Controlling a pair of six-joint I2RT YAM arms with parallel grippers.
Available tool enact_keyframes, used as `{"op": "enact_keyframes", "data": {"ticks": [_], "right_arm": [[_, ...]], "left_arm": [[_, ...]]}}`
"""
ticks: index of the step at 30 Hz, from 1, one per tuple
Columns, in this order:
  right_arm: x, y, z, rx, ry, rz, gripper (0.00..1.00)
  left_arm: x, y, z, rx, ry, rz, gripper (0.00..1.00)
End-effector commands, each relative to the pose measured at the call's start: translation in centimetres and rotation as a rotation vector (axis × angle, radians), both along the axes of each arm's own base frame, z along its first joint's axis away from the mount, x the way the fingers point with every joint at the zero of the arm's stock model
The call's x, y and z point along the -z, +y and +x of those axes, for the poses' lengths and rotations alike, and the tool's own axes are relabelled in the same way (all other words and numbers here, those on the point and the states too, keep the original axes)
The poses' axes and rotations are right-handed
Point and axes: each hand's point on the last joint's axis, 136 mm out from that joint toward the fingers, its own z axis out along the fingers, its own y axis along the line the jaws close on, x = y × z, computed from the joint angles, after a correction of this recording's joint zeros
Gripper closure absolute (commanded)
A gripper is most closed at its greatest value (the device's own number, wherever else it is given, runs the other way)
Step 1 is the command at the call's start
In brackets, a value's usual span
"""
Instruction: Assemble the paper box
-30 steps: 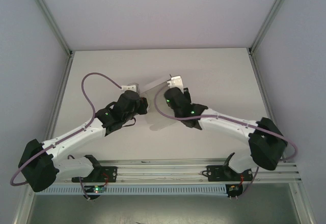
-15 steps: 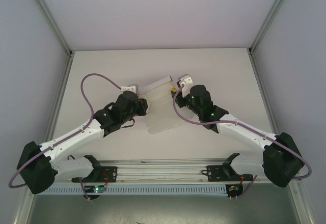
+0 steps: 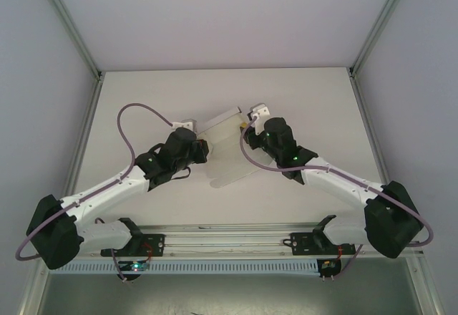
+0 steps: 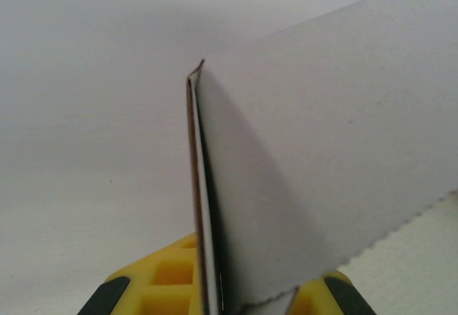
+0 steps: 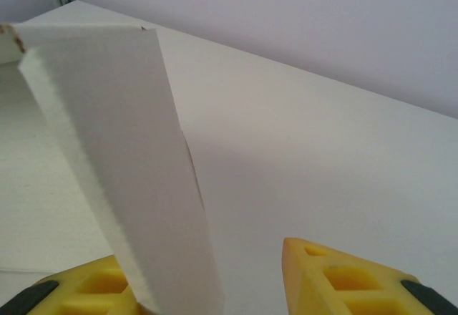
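Observation:
The robot's open right gripper has the box's raised flap [image 5: 132,157] leaning crooked against one finger, so it should close both fingers around the flap near the box's far corner [image 5: 145,33] and squeeze the flap upright.
The paper box [image 3: 227,152] is a white card sheet, partly folded, in the middle of the table between both arms. My left gripper [image 3: 201,147] is shut on its left edge. In the left wrist view the folded card [image 4: 322,165] stands on edge, clamped between the yellow fingers [image 4: 164,283] of that gripper [image 4: 215,302]. My right gripper [image 3: 247,130] is at the sheet's far right corner and stands open. In the right wrist view a raised flap of the card [image 5: 122,150] leans by the left finger [image 5: 100,279] of the right gripper [image 5: 215,275], with a wide gap to the right finger [image 5: 336,279].
The white table [image 3: 308,100] has bare surface behind and to both sides of the sheet. Grey walls and metal posts [image 3: 91,68] close it in. A purple cable [image 3: 129,114] loops over the left arm. The mounting rail [image 3: 236,233] runs along the near edge.
My right gripper has opened, let go of the card and pulled back to the right. The sheet is still raised and folded, about where it was. The left gripper has held its grip.

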Motion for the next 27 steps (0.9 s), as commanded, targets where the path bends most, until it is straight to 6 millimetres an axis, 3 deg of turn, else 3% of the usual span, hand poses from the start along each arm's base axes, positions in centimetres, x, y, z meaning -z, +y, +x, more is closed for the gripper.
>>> {"op": "enact_keyframes", "data": {"ticks": [1, 8, 18, 22, 24, 27], "right_arm": [[-2.7, -1.3, 2.1, 0.107, -0.080, 0.003, 0.56], [-3.4, -0.4, 1.8, 0.060, -0.109, 0.024, 0.52], [-4.3, 1.4, 1.0, -0.065, -0.116, 0.047, 0.55], [-4.1, 0.9, 1.3, -0.032, -0.094, 0.034, 0.70], [-3.6, 0.4, 1.5, 0.000, -0.069, 0.003, 0.88], [-2.8, -1.1, 2.2, 0.117, -0.071, -0.063, 0.91]], "left_arm": [[0.7, -0.1, -0.4, 0.035, 0.039, 0.030, 1.00], [1.1, -0.3, -0.3, 0.037, 0.050, 0.036, 1.00], [1.3, -0.5, -0.4, 0.051, 0.055, 0.033, 1.00], [1.2, -0.2, -0.4, 0.035, 0.051, 0.035, 1.00], [0.9, 0.0, -0.4, 0.029, 0.041, 0.034, 1.00], [0.9, 0.2, -0.5, 0.021, 0.043, 0.036, 1.00]]}}
